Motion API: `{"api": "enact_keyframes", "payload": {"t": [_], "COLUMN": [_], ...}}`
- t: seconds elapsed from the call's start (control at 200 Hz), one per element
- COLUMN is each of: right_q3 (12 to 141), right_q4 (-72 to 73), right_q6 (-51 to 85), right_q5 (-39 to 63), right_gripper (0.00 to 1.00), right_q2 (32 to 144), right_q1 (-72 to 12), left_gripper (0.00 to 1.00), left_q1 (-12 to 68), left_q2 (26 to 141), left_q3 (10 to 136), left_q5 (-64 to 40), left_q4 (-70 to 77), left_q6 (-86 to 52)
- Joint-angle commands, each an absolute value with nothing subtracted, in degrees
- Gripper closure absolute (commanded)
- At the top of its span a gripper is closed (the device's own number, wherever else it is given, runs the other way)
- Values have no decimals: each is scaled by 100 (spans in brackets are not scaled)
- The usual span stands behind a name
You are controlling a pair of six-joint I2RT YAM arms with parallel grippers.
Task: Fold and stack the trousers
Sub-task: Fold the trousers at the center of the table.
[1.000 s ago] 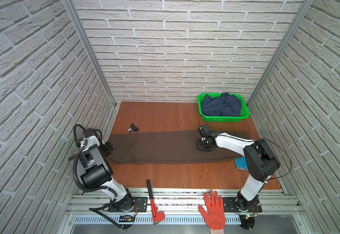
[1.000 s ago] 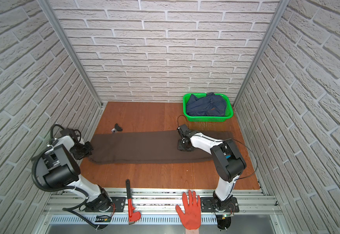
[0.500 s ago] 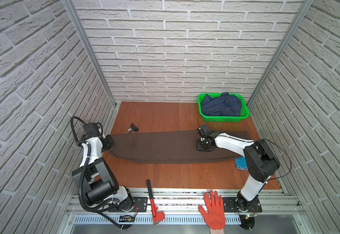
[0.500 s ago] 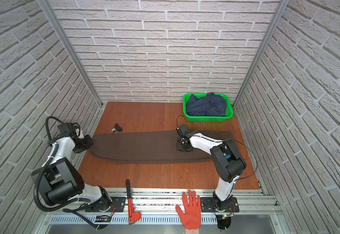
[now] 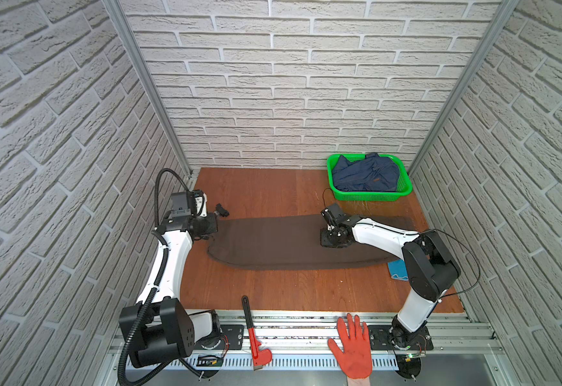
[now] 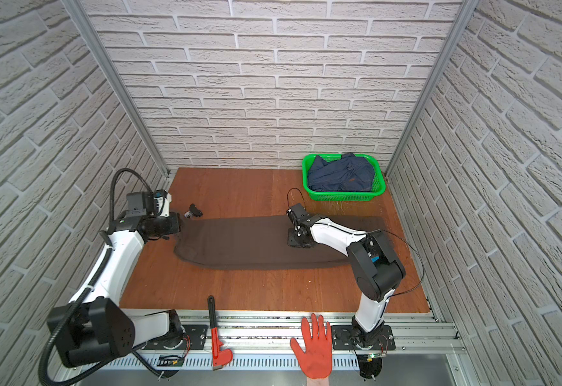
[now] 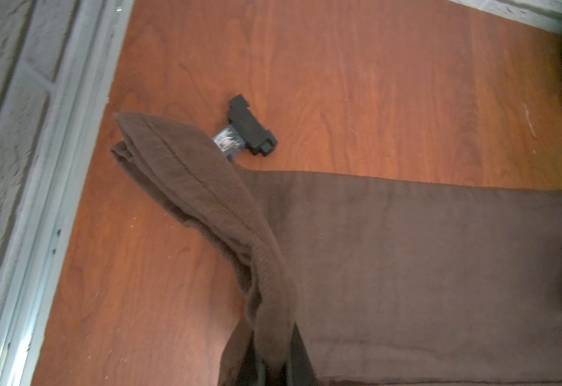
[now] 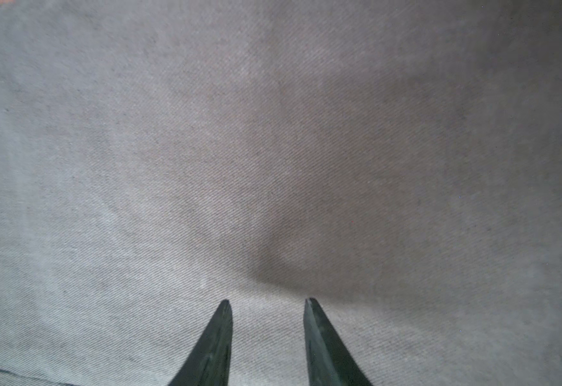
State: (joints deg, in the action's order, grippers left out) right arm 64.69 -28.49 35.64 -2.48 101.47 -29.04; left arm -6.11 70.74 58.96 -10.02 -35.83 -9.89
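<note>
The trousers' lifted end [image 7: 194, 164] hangs from the left gripper and their middle [image 5: 306, 238] lies flat, so the robot should keep folding the end over until it meets their middle.
The dark brown trousers [image 5: 273, 244] [image 6: 239, 245] lie stretched left to right across the wooden table in both top views. My left gripper [image 5: 213, 230] [image 6: 176, 229] is shut on their left end and holds it a little above the table. In the left wrist view the ribbed end [image 7: 186, 177] hangs folded from the shut gripper [image 7: 274, 364]. My right gripper [image 5: 333, 240] [image 6: 298, 241] points down onto the trousers right of their middle. Its fingers [image 8: 221, 334] stand apart on the flat fabric [image 8: 273, 133], with nothing gripped between them.
A green basket [image 5: 403, 194] with a dark blue denim garment [image 5: 363, 173] stands at the back right. A small black object [image 5: 222, 210] [image 7: 249, 127] lies by the lifted end. A blue cloth [image 5: 396, 269], a red wrench [image 5: 253, 334] and an orange-gloved hand [image 5: 353, 347] are near the front.
My left arm has risen and swung right with the trousers' left end in its grip. That end has left the table's left edge. The right arm has moved slightly left.
</note>
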Motion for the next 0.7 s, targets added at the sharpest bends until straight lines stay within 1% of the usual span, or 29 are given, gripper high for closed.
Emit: {"api": "enact_keyframes", "payload": {"t": [0.0,0.215,0.335,0.45,0.565,0.695], "right_q3": [6592,6583,6549,6498,6443,6357], "right_q4": [-2847,-2952,-3038,-3104,-3188,-3276], "right_q6": [3638,3577,3568,3559,3509,3429], "right_q5": [-258,-393,-524,-573,-666,-733], "right_gripper": [62,62,62,62,62,62], "right_q2": [10130,9909,9738,9520,9246,8965], "right_q1": [-2953,-2940,-2920,-2847,-2748,-2616], "left_gripper": [100,100,100,100,100,100], "left_q1": [-5,1547,2364,3182,3759,4166], "left_q2": [6876,6967,7275,7733,8285,8986], "left_q3": [5836,5710,5656,5643,5643,5774], "left_q5": [-827,4,394,1000,1453,1964], "left_q4": [-3454,-2944,-2511,-2135,-1607,-1127], "left_q6": [-1152,-2049,-2566,-2918,-3247,-3573]}}
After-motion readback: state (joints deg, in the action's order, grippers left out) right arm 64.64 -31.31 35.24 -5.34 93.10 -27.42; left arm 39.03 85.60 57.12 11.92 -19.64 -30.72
